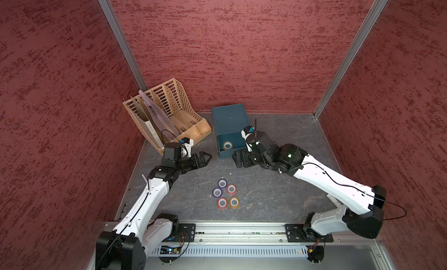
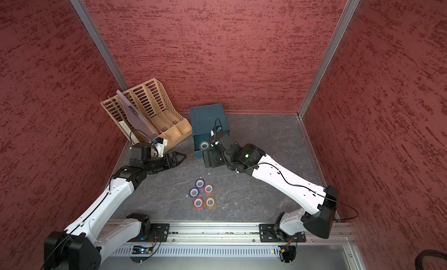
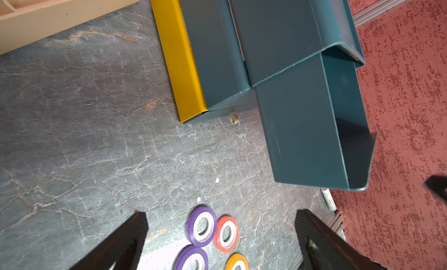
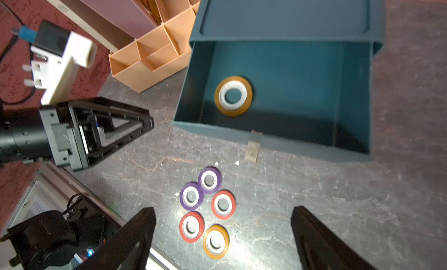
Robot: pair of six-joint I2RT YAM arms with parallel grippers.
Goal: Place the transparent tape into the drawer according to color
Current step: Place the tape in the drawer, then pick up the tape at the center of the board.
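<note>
I see only an orange-yellow roll in the drawer (image 1: 227,145). My right gripper keeps going toward the matching roll at the cluster's edge (image 1: 234,203) and closes on its free side.
Five transparent tape rolls lie clustered on the dark table: two purple (image 1: 222,183) (image 1: 217,192), two red (image 1: 231,189) (image 1: 222,203) and one orange-yellow (image 1: 234,202). A second orange-yellow roll (image 4: 233,95) lies flat inside the pulled-out top drawer (image 4: 350,92) of the teal cabinet (image 1: 229,121). My right gripper (image 1: 239,158) hovers at the drawer's front right corner, open and empty, as the right wrist view (image 4: 222,208) shows. To the left of the cabinet my left gripper (image 1: 208,157) stands open and empty; its wrist view (image 3: 221,212) looks past the fingers at the cluster.
A beige slotted file rack (image 1: 169,111) holding a grey folder stands at the back left, close behind the left wrist. A yellow panel (image 3: 179,63) runs along the cabinet's low edge. A white pen (image 1: 333,201) lies by the right wall. Red walls enclose the table.
</note>
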